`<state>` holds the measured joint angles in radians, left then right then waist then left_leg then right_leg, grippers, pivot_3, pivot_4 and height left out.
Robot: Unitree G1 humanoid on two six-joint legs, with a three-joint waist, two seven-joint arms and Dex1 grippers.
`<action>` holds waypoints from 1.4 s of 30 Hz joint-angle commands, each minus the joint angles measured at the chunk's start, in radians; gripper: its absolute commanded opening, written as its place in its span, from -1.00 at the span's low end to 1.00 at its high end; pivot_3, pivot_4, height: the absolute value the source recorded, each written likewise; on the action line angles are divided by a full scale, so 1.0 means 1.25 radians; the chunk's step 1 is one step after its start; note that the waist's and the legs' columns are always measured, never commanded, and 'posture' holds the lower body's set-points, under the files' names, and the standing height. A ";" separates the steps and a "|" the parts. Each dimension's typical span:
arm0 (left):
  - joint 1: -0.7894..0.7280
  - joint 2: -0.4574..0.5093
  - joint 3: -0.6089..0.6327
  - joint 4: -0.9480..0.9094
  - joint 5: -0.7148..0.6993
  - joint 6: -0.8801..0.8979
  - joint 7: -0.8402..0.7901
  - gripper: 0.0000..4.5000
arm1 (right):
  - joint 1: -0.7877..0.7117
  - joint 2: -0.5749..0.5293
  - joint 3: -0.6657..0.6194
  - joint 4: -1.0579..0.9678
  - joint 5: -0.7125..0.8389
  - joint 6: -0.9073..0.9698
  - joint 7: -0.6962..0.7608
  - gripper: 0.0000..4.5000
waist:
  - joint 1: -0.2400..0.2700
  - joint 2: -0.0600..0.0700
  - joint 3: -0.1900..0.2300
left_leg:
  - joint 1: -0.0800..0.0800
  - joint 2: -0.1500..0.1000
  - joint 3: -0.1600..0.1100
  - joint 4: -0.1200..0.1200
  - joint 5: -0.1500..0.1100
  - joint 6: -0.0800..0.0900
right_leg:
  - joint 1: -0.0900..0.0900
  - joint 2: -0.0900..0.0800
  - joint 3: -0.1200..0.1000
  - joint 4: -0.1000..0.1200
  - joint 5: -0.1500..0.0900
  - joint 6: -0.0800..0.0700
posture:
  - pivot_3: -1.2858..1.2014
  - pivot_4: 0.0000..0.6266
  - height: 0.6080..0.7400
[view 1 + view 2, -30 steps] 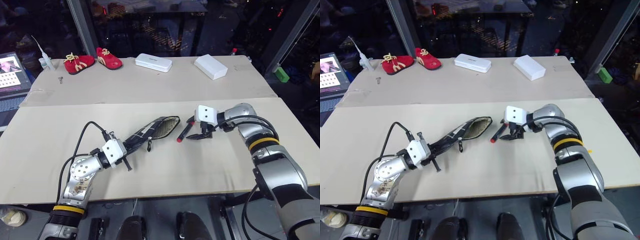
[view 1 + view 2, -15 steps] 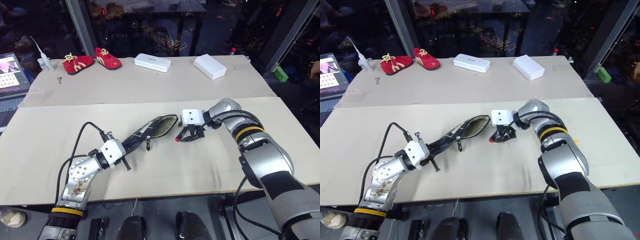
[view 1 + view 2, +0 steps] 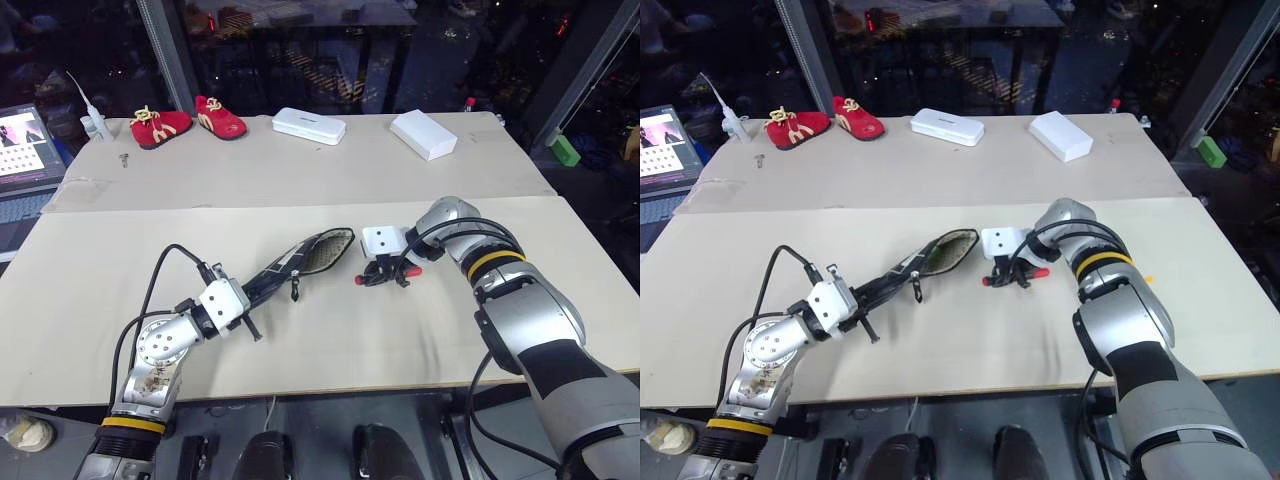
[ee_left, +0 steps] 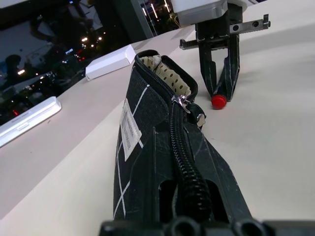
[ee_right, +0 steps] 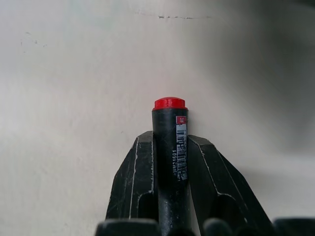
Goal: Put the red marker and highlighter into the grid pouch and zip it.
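Observation:
The robot's right gripper is pointing down over the red marker [image 3: 361, 280] beside the pouch's opening [image 3: 328, 251], so it should lift the marker and swing its fingers toward the pouch's opening.
The grid pouch [image 3: 300, 260] is held up off the table with its mouth open toward the right, black with white lines. My left gripper [image 3: 247, 297] is shut on the pouch's near end, and its zipper [image 4: 182, 147] runs away from that wrist camera. Just right of the pouch mouth lies the red marker [image 3: 359, 281], low on the table. My right gripper [image 3: 386, 274] points down and is shut on its black barrel [image 5: 170, 147], a finger [image 5: 133, 182] pressed to each side. The red end [image 4: 218, 101] sticks out past the fingertips. The highlighter is out of view.
At the back of the table sit two red shoes [image 3: 160, 125], two white boxes [image 3: 308, 125] [image 3: 422, 133] and a small bottle [image 3: 92, 122]. A laptop [image 3: 20, 145] stands off the left edge. A green block [image 3: 565, 150] lies beyond the right edge.
My right gripper moved left and tipped down over the red marker, then closed on it. The marker has swung to lie more crosswise. The left arm and pouch kept still.

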<state>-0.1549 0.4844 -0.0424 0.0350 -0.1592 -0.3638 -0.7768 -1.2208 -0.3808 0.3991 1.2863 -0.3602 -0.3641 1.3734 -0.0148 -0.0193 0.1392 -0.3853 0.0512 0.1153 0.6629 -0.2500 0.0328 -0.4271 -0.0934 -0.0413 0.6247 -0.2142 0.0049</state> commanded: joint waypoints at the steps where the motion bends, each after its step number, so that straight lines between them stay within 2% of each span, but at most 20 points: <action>1: -0.017 -0.003 0.002 -0.016 -0.003 -0.003 0.005 -1.00 | 0.010 -0.015 -0.001 0.003 -0.004 0.020 0.037 -0.78 | 0.000 0.000 0.000 | 0.000 0.000 0.000 0.000 0.000 0.000 | 0.000 0.000 0.000 0.000 0.000 0.000 | 0.03 -0.52 1.00; 3: -0.017 -0.005 -0.001 -0.015 -0.003 -0.004 0.004 -1.00 | 0.014 -0.019 -0.016 -0.003 0.006 0.025 0.025 -0.78 | 0.000 0.000 0.000 | 0.000 0.000 0.000 0.000 0.000 0.000 | 0.000 0.000 0.000 0.000 0.000 0.000 | 0.03 -0.52 1.00; 7: -0.011 -0.009 -0.006 -0.014 -0.002 -0.005 0.003 -1.00 | 0.032 -0.045 -0.101 -0.062 0.066 0.017 -0.124 -0.78 | 0.000 0.000 0.000 | 0.000 0.000 0.000 0.000 0.000 0.000 | 0.000 0.000 0.000 0.000 0.000 0.000 | 0.03 -0.52 1.00; 10: -0.003 -0.007 -0.007 -0.017 -0.003 -0.003 0.001 -1.00 | 0.084 -0.091 -0.127 -0.162 0.088 -0.004 -0.142 -0.78 | 0.000 0.000 0.000 | 0.000 0.000 0.000 0.000 0.000 0.000 | 0.000 -0.001 0.000 0.000 0.000 0.000 | 0.03 -0.52 1.00; 14: 0.003 -0.003 -0.010 -0.019 -0.010 0.000 -0.007 -1.00 | 0.214 -0.165 -0.173 -0.457 0.144 0.083 -0.132 -0.78 | 0.000 0.000 0.000 | -0.001 0.000 -0.001 -0.001 0.000 0.000 | -0.001 -0.001 0.000 -0.001 0.000 0.000 | 0.03 -0.52 1.00; 18: -0.003 -0.003 -0.013 -0.015 -0.014 0.003 -0.017 -1.00 | 0.303 -0.202 -0.206 -0.739 0.196 0.212 -0.133 -0.78 | -0.005 0.001 0.000 | -0.001 0.000 -0.002 -0.001 0.000 0.000 | -0.002 -0.001 0.001 0.000 0.000 0.000 | 0.03 -0.52 1.00; 21: -0.008 -0.004 -0.018 -0.012 -0.016 0.006 -0.027 -1.00 | 0.334 -0.192 -0.205 -0.899 0.215 0.281 -0.155 -0.78 | -0.007 0.001 0.000 | 0.000 0.000 -0.002 -0.001 0.000 0.000 | -0.002 0.000 0.001 0.001 0.000 0.000 | 0.03 -0.52 1.00; 25: -0.016 -0.004 -0.016 -0.008 -0.018 0.008 -0.037 -1.00 | 0.367 -0.166 -0.157 -1.036 0.198 0.322 -0.186 -0.78 | -0.002 0.001 0.000 | 0.000 0.000 -0.002 -0.001 0.000 0.000 | -0.002 0.001 0.001 0.001 0.000 0.000 | 0.03 -0.52 1.00; 31: -0.022 -0.006 -0.015 -0.010 -0.018 0.012 -0.042 -1.00 | 0.402 -0.161 -0.080 -1.089 0.134 0.307 -0.219 -0.78 | 0.005 0.000 0.000 | -0.003 -0.001 -0.002 -0.001 0.000 0.000 | -0.003 0.000 0.000 0.000 0.000 0.000 | 0.03 -0.52 1.00; 42: -0.037 -0.011 -0.014 0.001 -0.019 0.011 -0.052 -1.00 | 0.364 -0.145 -0.019 -1.014 0.062 0.239 -0.283 -0.78 | 0.001 0.000 0.000 | -0.003 -0.001 -0.001 0.000 0.000 0.000 | -0.004 0.002 0.000 0.000 0.000 0.000 | 0.03 -0.52 1.00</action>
<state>-0.1907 0.4710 -0.0658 0.0441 -0.1611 -0.3435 -0.8402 -0.7398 -0.5570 0.3803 0.0226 -0.2734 -0.0342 1.0356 -0.0139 -0.0188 0.1398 -0.3891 0.0499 0.1140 0.6631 -0.2498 0.0326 -0.4318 -0.0915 -0.0412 0.6246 -0.2145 0.0051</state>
